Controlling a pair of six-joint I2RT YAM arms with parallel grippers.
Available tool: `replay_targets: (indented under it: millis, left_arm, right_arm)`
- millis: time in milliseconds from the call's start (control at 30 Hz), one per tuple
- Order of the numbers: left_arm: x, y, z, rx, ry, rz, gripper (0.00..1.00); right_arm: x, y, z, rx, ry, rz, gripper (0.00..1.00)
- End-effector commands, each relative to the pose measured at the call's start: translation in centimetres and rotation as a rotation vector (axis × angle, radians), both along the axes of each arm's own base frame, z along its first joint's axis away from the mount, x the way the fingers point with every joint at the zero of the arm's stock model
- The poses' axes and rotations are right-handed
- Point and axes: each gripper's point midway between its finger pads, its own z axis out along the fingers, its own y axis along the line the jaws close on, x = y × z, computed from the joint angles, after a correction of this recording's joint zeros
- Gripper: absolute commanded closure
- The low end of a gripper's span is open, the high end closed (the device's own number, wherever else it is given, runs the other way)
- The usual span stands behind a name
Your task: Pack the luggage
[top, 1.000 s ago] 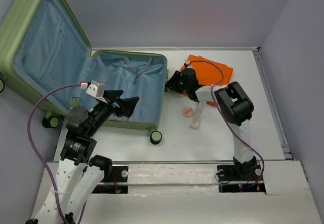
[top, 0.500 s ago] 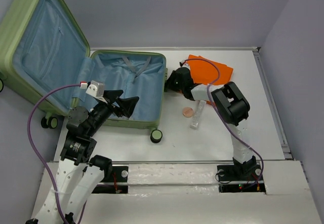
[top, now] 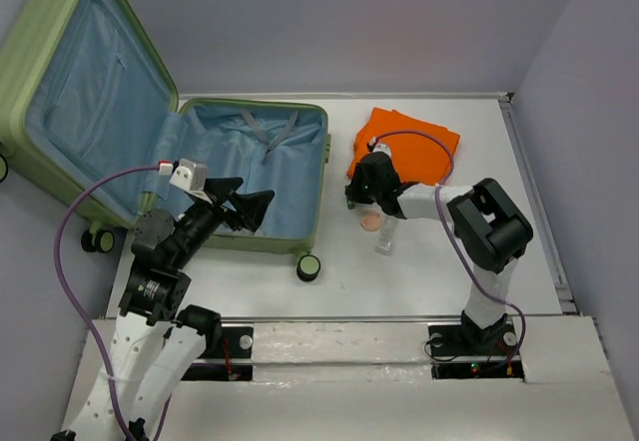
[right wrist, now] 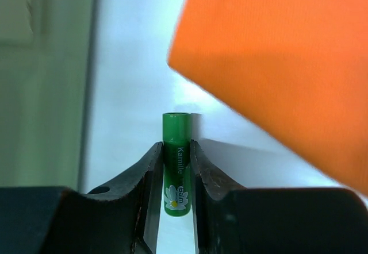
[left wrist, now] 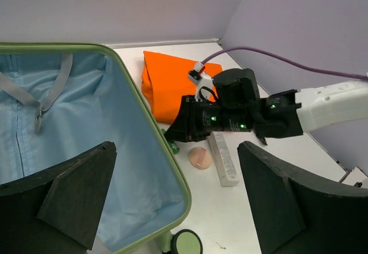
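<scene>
The green lip balm tube (right wrist: 176,165) is clamped beside the open luggage, so my right gripper should keep raising it above the luggage's rim and let it go toward the luggage's lining (top: 288,187).
The luggage (top: 321,177) lies open at the left, its lid (top: 60,72) leaning back and its pale blue lining bare. Its rim also shows in the left wrist view (left wrist: 167,150). My right gripper (top: 357,194) is shut on a green lip balm tube (right wrist: 176,142), low over the white table between the suitcase and the folded orange cloth (top: 409,137). The fingers (right wrist: 152,168) clamp the tube's sides. The tube also shows in the left wrist view (left wrist: 172,146). My left gripper (top: 250,207) is open and empty above the suitcase's near right corner.
A round pink pad (top: 371,220) and a white tube-shaped box (top: 387,233) lie on the table just near of the right gripper. A caster wheel (top: 310,266) sticks out at the suitcase's near corner. The table's right edge meets a wall.
My right gripper has moved from the cloth's left edge toward the near side, and the right arm's elbow has swung right, uncovering more of the orange cloth. The left arm has not moved.
</scene>
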Motion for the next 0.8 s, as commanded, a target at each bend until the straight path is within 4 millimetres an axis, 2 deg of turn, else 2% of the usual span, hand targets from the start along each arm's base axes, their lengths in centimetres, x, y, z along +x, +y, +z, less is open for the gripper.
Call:
replay_targets:
  millis: [0, 67, 100, 133, 200, 233, 300, 367, 400, 433, 467, 500, 567, 600, 633, 667, 700, 733, 767]
  left_arm:
    - [0.0, 0.3, 0.8, -0.002, -0.045, 0.009, 0.01]
    - [0.0, 0.3, 0.8, -0.002, -0.045, 0.009, 0.01]
    - [0.0, 0.3, 0.8, -0.002, -0.045, 0.009, 0.01]
    - [0.1, 0.2, 0.8, -0.002, -0.043, 0.007, 0.01]
    - [0.0, 0.3, 0.8, -0.002, -0.045, 0.009, 0.01]
    - [0.0, 0.4, 1.0, -0.005, -0.048, 0.013, 0.01]
    - [0.0, 0.5, 1.0, -0.007, -0.049, 0.019, 0.01]
    - [0.0, 0.5, 1.0, -0.009, -0.049, 0.021, 0.01]
    - [0.0, 0.5, 1.0, -0.01, -0.048, 0.022, 0.01]
    - [0.0, 0.5, 1.0, -0.009, -0.049, 0.022, 0.01]
    - [0.1, 0.6, 1.0, -0.009, -0.049, 0.025, 0.01]
    - [0.1, 0.6, 1.0, -0.009, -0.049, 0.028, 0.01]
    - [0.2, 0.7, 1.0, -0.01, -0.047, 0.033, 0.01]
    - [0.2, 0.8, 1.0, -0.01, -0.047, 0.038, 0.01]
    - [0.2, 0.9, 0.9, -0.009, -0.046, 0.041, 0.01]
    - [0.2, 0.9, 1.0, -0.008, -0.048, 0.044, 0.01]
    - [0.3, 0.9, 0.9, -0.008, -0.047, 0.045, 0.01]
    - [0.2, 0.9, 0.9, -0.009, -0.046, 0.045, 0.01]
    - [0.1, 0.9, 1.0, -0.01, -0.05, 0.042, 0.01]
  right_arm:
    - [-1.2, -0.1, 4.6, 0.081, -0.097, 0.03, 0.93]
    - [-2.2, -0.4, 5.8, 0.112, -0.125, 0.043, 0.93]
    - [-2.4, -0.4, 7.0, 0.128, -0.149, 0.047, 0.93]
    - [-2.6, -0.5, 9.3, 0.159, -0.196, 0.052, 0.93]
    - [-3.2, -0.6, 10.9, 0.181, -0.226, 0.063, 0.93]
    - [-3.4, -0.8, 12.8, 0.201, -0.262, 0.068, 0.93]
    - [-3.9, -0.8, 14.1, 0.226, -0.281, 0.078, 0.93]
    - [-4.5, -0.1, 16.2, 0.272, -0.309, 0.1, 0.93]
    - [-4.5, 1.0, 18.2, 0.314, -0.331, 0.148, 0.93]
    - [-4.8, 2.1, 19.3, 0.334, -0.343, 0.179, 0.93]
    - [-5.4, 3.8, 20.5, 0.357, -0.354, 0.222, 0.93]
    - [-4.9, 5.9, 22.5, 0.387, -0.381, 0.262, 0.93]
    - [-4.9, 8.8, 24.3, 0.426, -0.398, 0.323, 0.93]
    - [-4.5, 11.2, 25.4, 0.47, -0.389, 0.377, 0.91]
    - [-4.6, 11.8, 23.7, 0.465, -0.345, 0.399, 0.82]
    - [-4.0, 12.5, 25.3, 0.484, -0.361, 0.41, 0.66]
    - [-3.4, 12.5, 24.9, 0.454, -0.356, 0.394, 0.32]
    - [-3.2, 12.0, 23.9, 0.4, -0.327, 0.374, 0.2]
    - [-2.6, 10.9, 23.1, 0.333, -0.347, 0.338, 0.13]
